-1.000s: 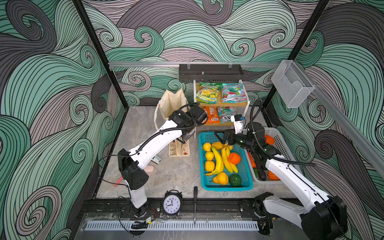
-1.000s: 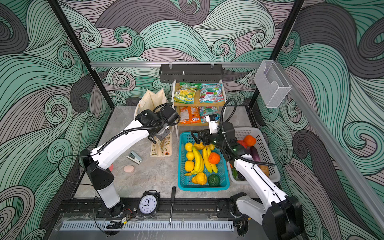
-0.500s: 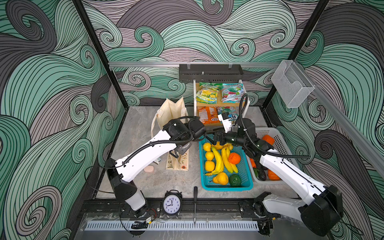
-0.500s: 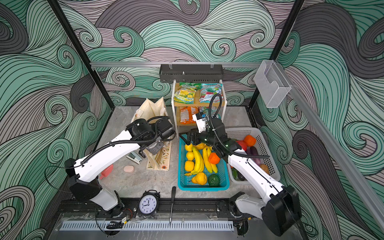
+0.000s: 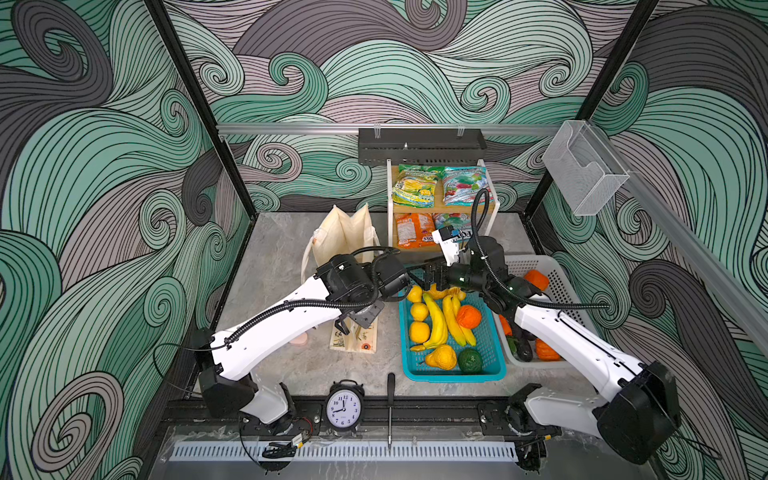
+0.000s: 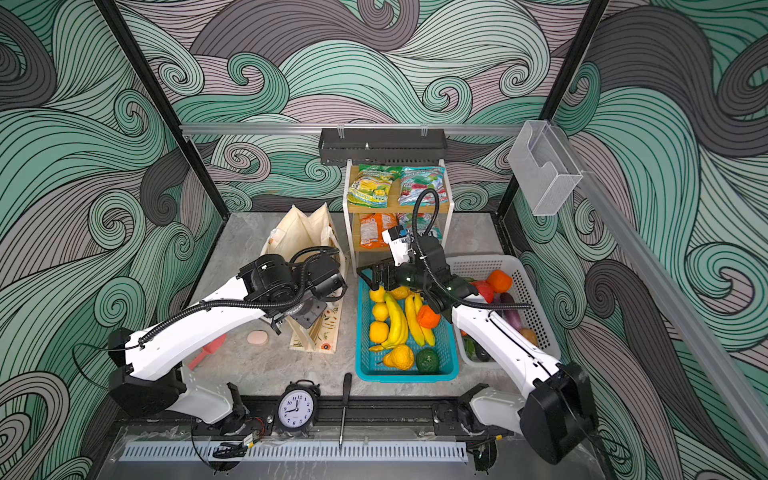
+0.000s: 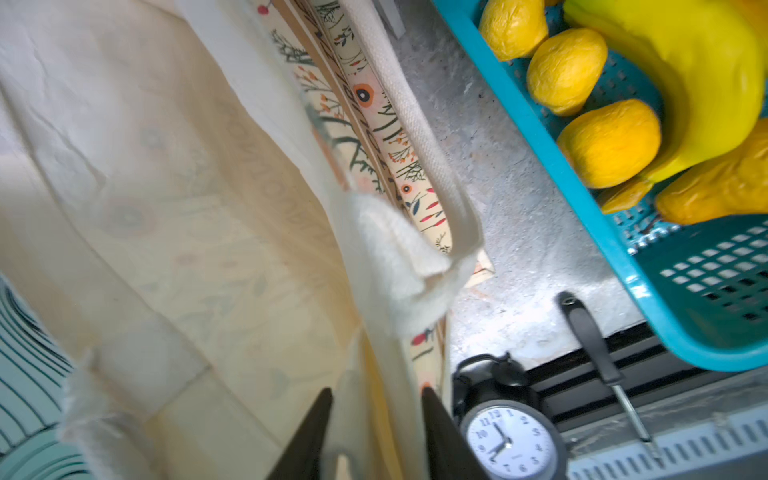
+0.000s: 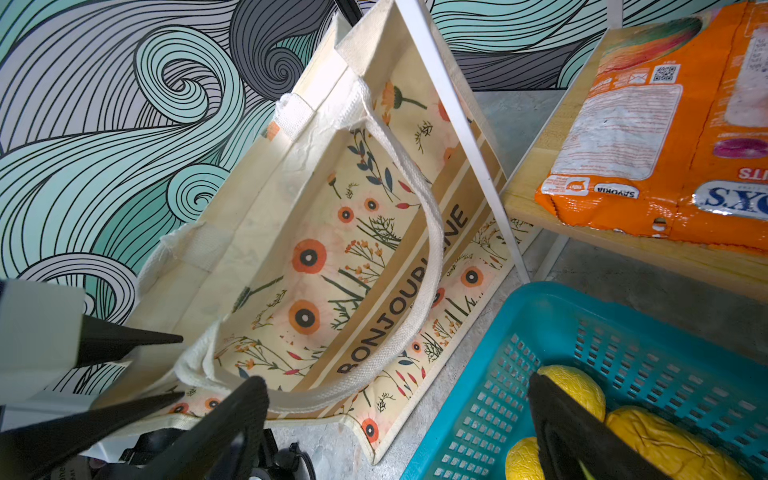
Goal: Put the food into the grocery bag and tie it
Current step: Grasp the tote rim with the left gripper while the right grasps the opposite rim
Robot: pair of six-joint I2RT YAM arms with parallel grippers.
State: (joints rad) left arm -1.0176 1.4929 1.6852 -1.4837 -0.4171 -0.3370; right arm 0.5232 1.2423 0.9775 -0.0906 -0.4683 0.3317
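My right gripper should pull the bag's rim (image 8: 289, 212) by the teal basket and my left gripper the bag's opposite rim, as my left gripper is across the grocery bag's narrow opening (image 5: 344, 234).
The grocery bag (image 5: 345, 235) (image 6: 300, 232), cream with a floral print, leans open-mouthed on the table left of the teal basket (image 5: 453, 376). My left gripper (image 5: 356, 323) (image 7: 376, 415) is at its front rim, jaws apart, with the bag's (image 7: 166, 166) cloth edge loose between them. My right gripper (image 5: 432, 274) (image 8: 395, 424) hovers wide open and empty over the basket's far left corner, beside the bag's white handle (image 8: 432, 249). Food in the basket: bananas (image 5: 436, 320), yellow fruit (image 5: 419, 311) and an orange (image 5: 468, 316). Candy packets (image 5: 415, 185) lie on the shelf.
A white basket (image 5: 557, 274) with more produce sits right of the teal one. A wooden shelf rack (image 5: 490, 208) stands behind the baskets. A black alarm clock (image 5: 344, 409) and a screwdriver (image 5: 390, 399) lie at the front edge. A pink piece (image 5: 298, 340) lies left of the bag.
My left gripper drew the bag's rim from the back toward the front, then parted its jaws. My right gripper swung left from over the basket toward the bag, staying open.
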